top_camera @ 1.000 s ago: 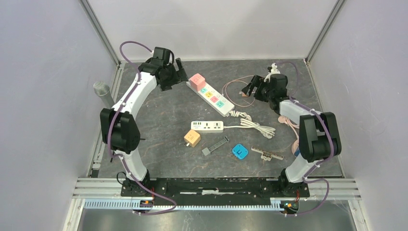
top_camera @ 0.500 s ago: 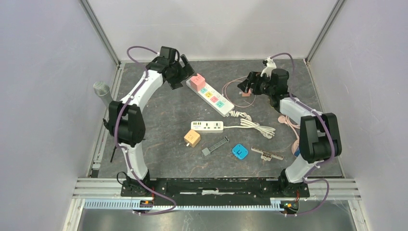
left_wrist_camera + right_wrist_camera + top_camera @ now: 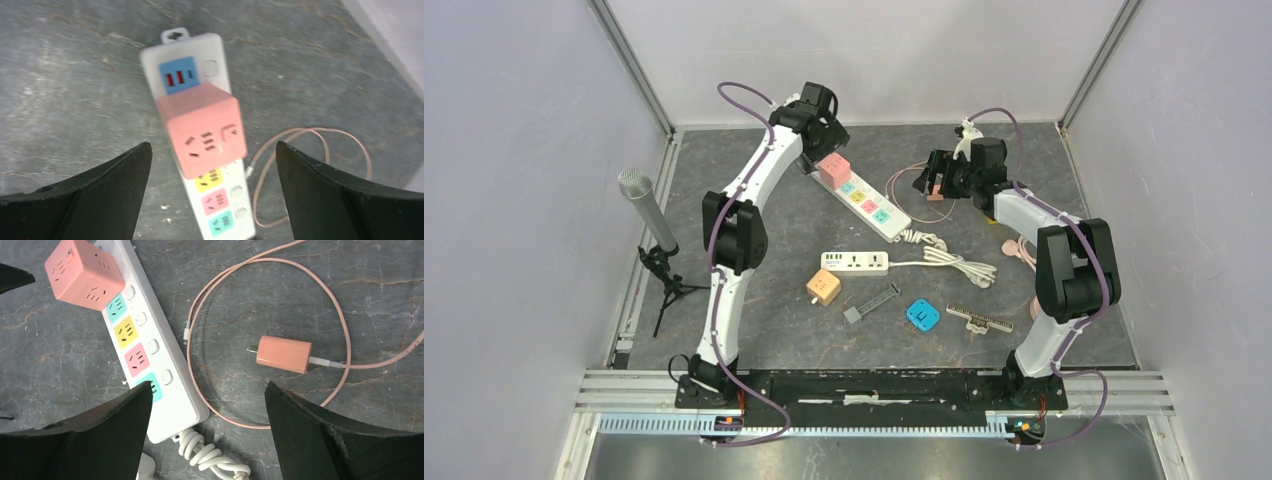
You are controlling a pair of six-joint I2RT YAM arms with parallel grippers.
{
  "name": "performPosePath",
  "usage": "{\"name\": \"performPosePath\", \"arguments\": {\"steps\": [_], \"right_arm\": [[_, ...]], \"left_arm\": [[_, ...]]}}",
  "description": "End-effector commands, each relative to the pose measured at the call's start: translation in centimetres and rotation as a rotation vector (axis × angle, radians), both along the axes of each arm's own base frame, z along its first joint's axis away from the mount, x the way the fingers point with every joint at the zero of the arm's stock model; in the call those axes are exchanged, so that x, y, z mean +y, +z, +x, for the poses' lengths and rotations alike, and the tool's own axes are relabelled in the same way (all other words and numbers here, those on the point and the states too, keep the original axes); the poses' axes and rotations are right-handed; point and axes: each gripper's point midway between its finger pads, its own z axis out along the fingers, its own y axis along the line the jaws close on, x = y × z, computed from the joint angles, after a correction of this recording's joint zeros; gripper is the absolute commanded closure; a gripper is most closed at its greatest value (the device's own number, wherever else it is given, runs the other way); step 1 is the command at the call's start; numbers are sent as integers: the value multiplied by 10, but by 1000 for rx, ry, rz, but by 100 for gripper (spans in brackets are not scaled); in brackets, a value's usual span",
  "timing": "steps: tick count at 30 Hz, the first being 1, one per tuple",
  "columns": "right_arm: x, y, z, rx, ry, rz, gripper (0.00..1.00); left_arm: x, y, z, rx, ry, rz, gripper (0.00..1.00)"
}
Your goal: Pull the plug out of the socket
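The power strip is loose beneath the pink cube plug [image 3: 835, 170], so the robot's right gripper should hold the power strip's near end [image 3: 888, 226] first, and then the left gripper should pull the plug.
A pink cube plug [image 3: 834, 167] sits plugged into the far end of a white power strip [image 3: 871, 205] with coloured sockets. My left gripper [image 3: 823, 140] hovers just behind and above the cube, open and empty. In the left wrist view the cube [image 3: 205, 130] lies between the spread fingers [image 3: 120, 190], not touched, on the strip [image 3: 182, 45]. My right gripper [image 3: 936, 180] is open and empty to the right of the strip. Its wrist view shows the strip's near end [image 3: 155, 365] at lower left, and the cube [image 3: 84, 272] at top left.
A pink charger [image 3: 284, 354] with a looped pink cable [image 3: 210, 290] lies right of the strip. The strip's coiled white cord [image 3: 210, 457], a second white strip [image 3: 854, 262], an orange cube [image 3: 824, 288], a blue adapter [image 3: 922, 315] and a microphone stand [image 3: 646, 205] are also here.
My left arm has swung right from the left of the pink cube to just behind it, uncovering the microphone's stand. My right gripper has shifted slightly left and farther back.
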Motion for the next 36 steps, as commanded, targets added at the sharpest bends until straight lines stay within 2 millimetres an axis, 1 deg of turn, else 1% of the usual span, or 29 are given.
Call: {"name": "performPosePath", "arguments": {"steps": [1, 3, 5, 6, 9, 12, 15, 16, 17, 19, 21, 23, 25, 27, 29, 32, 35, 36], "right_arm": [[-5, 14, 13, -27, -13, -46, 13], [-4, 16, 14, -32, -11, -48, 13], [-2, 19, 17, -38, -5, -48, 14], [-2, 16, 15, -17, 2, -52, 14], [-1, 17, 16, -8, 12, -62, 14], [-1, 17, 16, -10, 12, -70, 14], [4, 15, 14, -14, 35, -79, 14], [7, 15, 14, -20, 54, -85, 14], [12, 14, 13, -22, 75, -91, 14], [23, 15, 13, -30, 125, -96, 15], [36, 12, 10, -25, 196, -84, 16], [49, 8, 5, -21, 254, -79, 16], [68, 7, -1, -35, 327, -78, 17], [89, 5, -6, -57, 401, -109, 17], [108, 0, -9, -83, 451, -164, 17], [124, -10, -5, -114, 448, -246, 16], [139, -9, -3, -151, 451, -280, 14], [144, -10, -3, -168, 452, -291, 12]], "left_arm": [[15, -1, -2, -14, 68, 129, 0], [11, -11, 1, -10, 48, 134, 0], [3, -21, 8, -16, 24, 108, 0], [0, -26, 11, -17, 18, 98, 0], [-7, -38, 16, -12, 11, 80, 0], [-5, -50, 11, 21, 21, 94, 0], [-1, -63, 3, 60, 27, 121, 0], [0, -65, 1, 68, 26, 123, 3], [0, -65, 0, 70, 25, 125, 6], [2, -62, -3, 68, 20, 139, 15], [3, -54, -4, 57, 3, 145, 23], [4, -41, -6, 38, -30, 155, 28], [9, -36, -10, 36, -54, 183, 29], [15, -36, -17, 49, -67, 192, 31], [20, -40, -23, 70, -97, 198, 32], [22, -45, -32, 115, -155, 178, 33], [22, -46, -40, 139, -187, 158, 33], [22, -47, -42, 145, -198, 160, 32]]}}
